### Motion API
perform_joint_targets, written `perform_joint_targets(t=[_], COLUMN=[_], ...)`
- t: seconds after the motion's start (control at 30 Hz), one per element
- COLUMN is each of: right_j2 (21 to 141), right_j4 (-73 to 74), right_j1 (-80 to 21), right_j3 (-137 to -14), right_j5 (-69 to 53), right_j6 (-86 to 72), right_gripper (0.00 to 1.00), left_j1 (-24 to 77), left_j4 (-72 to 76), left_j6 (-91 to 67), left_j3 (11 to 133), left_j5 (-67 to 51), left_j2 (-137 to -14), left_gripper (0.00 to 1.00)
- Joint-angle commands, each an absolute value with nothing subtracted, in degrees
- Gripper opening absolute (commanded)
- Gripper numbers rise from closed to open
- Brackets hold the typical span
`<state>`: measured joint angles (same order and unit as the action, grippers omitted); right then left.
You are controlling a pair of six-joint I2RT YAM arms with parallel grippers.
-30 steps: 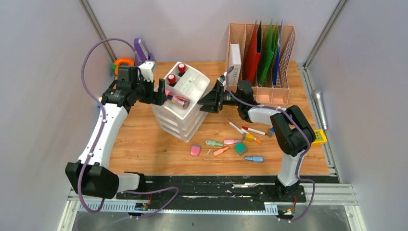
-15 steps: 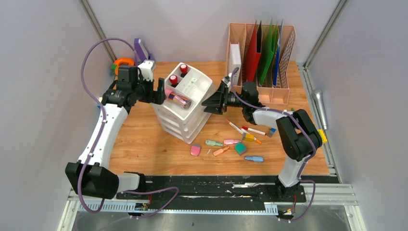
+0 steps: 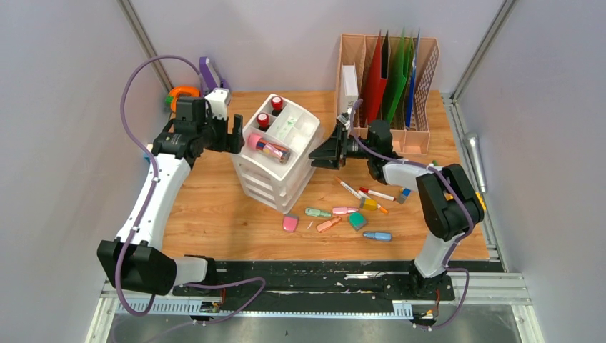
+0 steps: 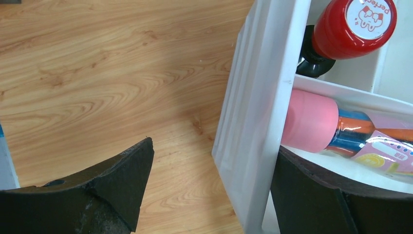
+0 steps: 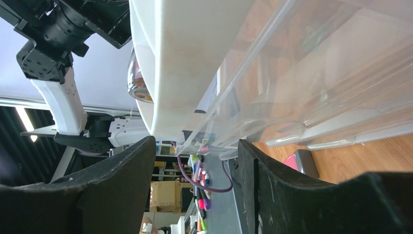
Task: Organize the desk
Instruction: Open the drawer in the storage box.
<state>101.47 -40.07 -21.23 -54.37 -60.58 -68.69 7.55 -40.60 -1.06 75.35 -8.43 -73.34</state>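
The clear drawer [image 5: 292, 92] juts past the unit's white rim, so my right gripper should back off, point down and press the drawer's front [image 3: 300, 183] in before taking the unit's rim.
The desk [image 3: 214, 207] is a light wood tabletop. On it stands a white drawer unit [image 3: 275, 161] whose top tray holds two red-capped bottles [image 3: 270, 111] and a pink-capped tube [image 3: 268, 148]. My left gripper [image 3: 234, 136] is open and straddles the tray's left wall [image 4: 253, 122], one finger [image 4: 311, 195] inside the tray and the other over bare wood. My right gripper [image 3: 316, 151] is at the unit's right side. The white rim [image 5: 160, 112] and a clear drawer's edge [image 5: 229, 146] sit between its fingertips, touching both.
A pink file rack [image 3: 386, 86] with folders stands at the back right. Markers [image 3: 361, 191], highlighters [image 3: 318, 212], a pink eraser [image 3: 290, 223] and small blocks [image 3: 357, 221] lie in front of the drawer unit. An orange tape holder [image 3: 182, 93] sits at the back left corner.
The drawer unit has shifted toward the right, along with my right gripper. The left arm has stayed put.
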Motion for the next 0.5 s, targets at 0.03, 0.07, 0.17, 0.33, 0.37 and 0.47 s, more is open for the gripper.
perform_joint_targets(t=[0.03,0.07,0.17,0.33,0.37,0.47], right_j2=[98.56,98.65,98.36,95.92,95.22,93.54], right_j4=[-43.59,-43.59,-43.44,-33.32,-30.61,-22.76], right_j1=[-19.82,-19.62,-19.26,-19.0,-19.05,-18.91], right_j3=[-53.65,-53.54,-53.2,-54.83,-55.29,-56.94], right_j5=[-64.97,-65.52,-66.36,-66.08,-65.48,-63.61], right_j6=[-65.91,-65.8,-65.18,-56.49,-54.25,-46.92], right_gripper=[0.63,0.63,0.62,0.61,0.6,0.6], left_j1=[7.6,7.58,7.56,7.6,7.62,7.56], left_j4=[-37.62,-37.53,-37.26,-36.66,-36.59,-36.22], left_j6=[-0.09,-0.09,-0.08,-0.08,0.9,1.22], left_j3=[74.71,74.77,75.0,75.48,75.53,75.83], left_j5=[-7.57,-7.83,-7.84,-8.25,-8.3,-8.62], left_j2=[-74.47,-74.59,-75.06,-75.13,-75.19,-75.23], left_gripper=[0.88,0.87,0.82,0.72,0.71,0.62])
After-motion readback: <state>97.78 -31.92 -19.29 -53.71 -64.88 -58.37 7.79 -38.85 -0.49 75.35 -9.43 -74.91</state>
